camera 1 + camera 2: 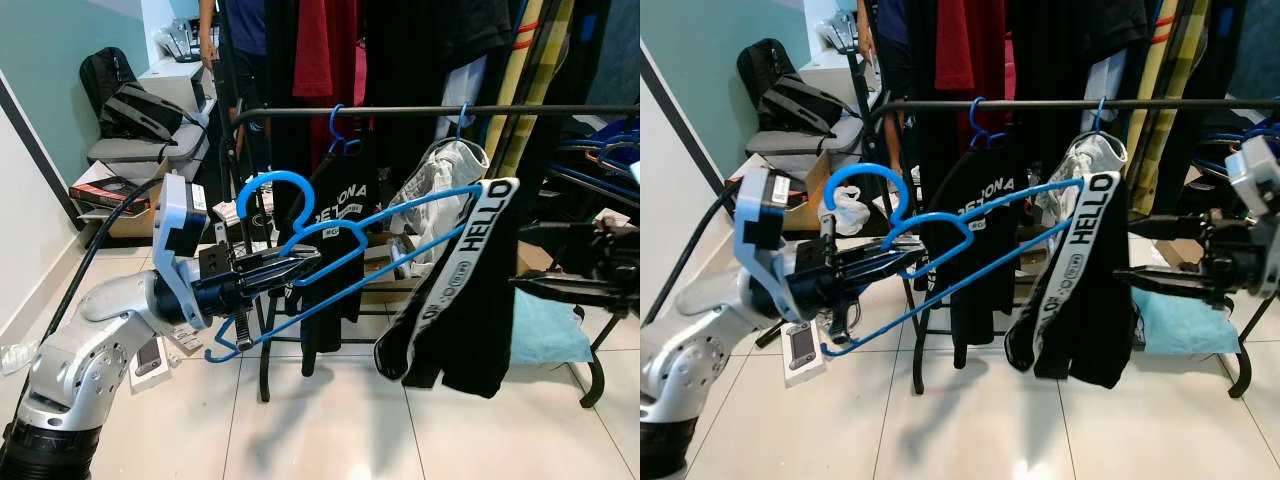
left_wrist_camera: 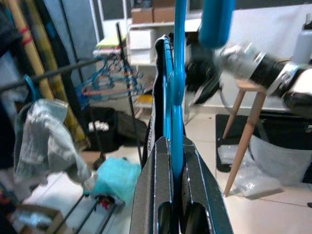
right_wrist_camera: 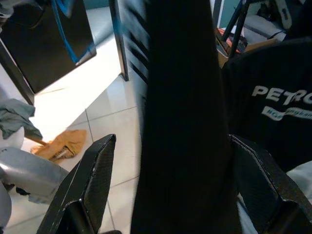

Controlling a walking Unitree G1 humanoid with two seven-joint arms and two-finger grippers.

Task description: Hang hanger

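My gripper is about to pull the black garment (image 1: 467,315), which hangs over only the hanger's far end (image 1: 476,192), so the garment will come off and leave the hanger empty.
My left gripper (image 1: 300,265) is shut on a blue plastic hanger (image 1: 340,243) just under its hook (image 1: 275,183), holding it tilted in front of the black rack rail (image 1: 420,110). The hook sits below the rail and left of it. A black garment with a white HELLO band (image 1: 470,300) drapes over the hanger's far end. In the left wrist view the hanger (image 2: 174,87) runs between the closed fingers (image 2: 156,185). My right gripper (image 1: 1130,250) reaches in from the right, open. In the right wrist view the black garment (image 3: 185,122) hangs between its spread fingers (image 3: 95,168).
The rail carries a black printed T-shirt (image 1: 335,225) on a blue hanger and a grey-white garment (image 1: 440,175). More clothes hang behind. A teal cloth (image 1: 545,325) lies at the right, bags (image 1: 140,115) sit at the back left, and a person (image 1: 230,30) stands behind.
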